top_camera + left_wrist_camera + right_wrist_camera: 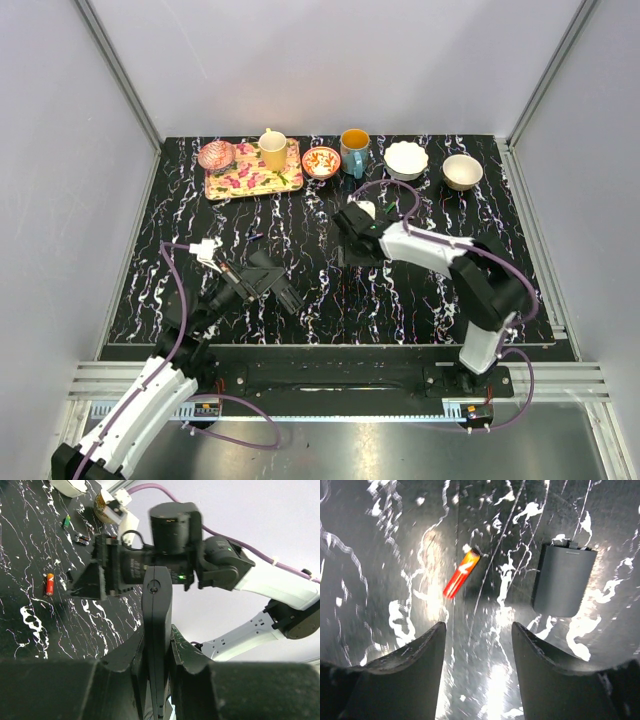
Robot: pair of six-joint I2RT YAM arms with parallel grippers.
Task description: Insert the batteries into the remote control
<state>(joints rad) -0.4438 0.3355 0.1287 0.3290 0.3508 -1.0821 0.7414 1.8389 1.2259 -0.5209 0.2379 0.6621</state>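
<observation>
Next, my right gripper turns in line with the orange battery (462, 573) and pinches its red end (451, 591), because the battery slants ahead of that gripper's open fingers.
My left gripper (158, 632) is shut on the remote control (157, 600), a slim black bar held edge-on and pointing away from the wrist. In the top view the left gripper (262, 283) hangs over the near-left part of the table. My right gripper (479, 630) is open just above the table with nothing between its fingers. An orange battery (461, 574) lies on the table beyond its left finger. A black battery cover (565, 580) lies flat to the right. The left wrist view also shows the orange battery (49, 584) and more small batteries (80, 539) farther back.
Along the back edge stand a floral tray (250, 180) bearing a pink bowl (216, 155) and a yellow cup (272, 148), a red patterned bowl (321, 161), an orange-and-teal cup (354, 150), a white bowl (406, 158) and a beige bowl (462, 171). The right gripper (352, 240) is mid-table.
</observation>
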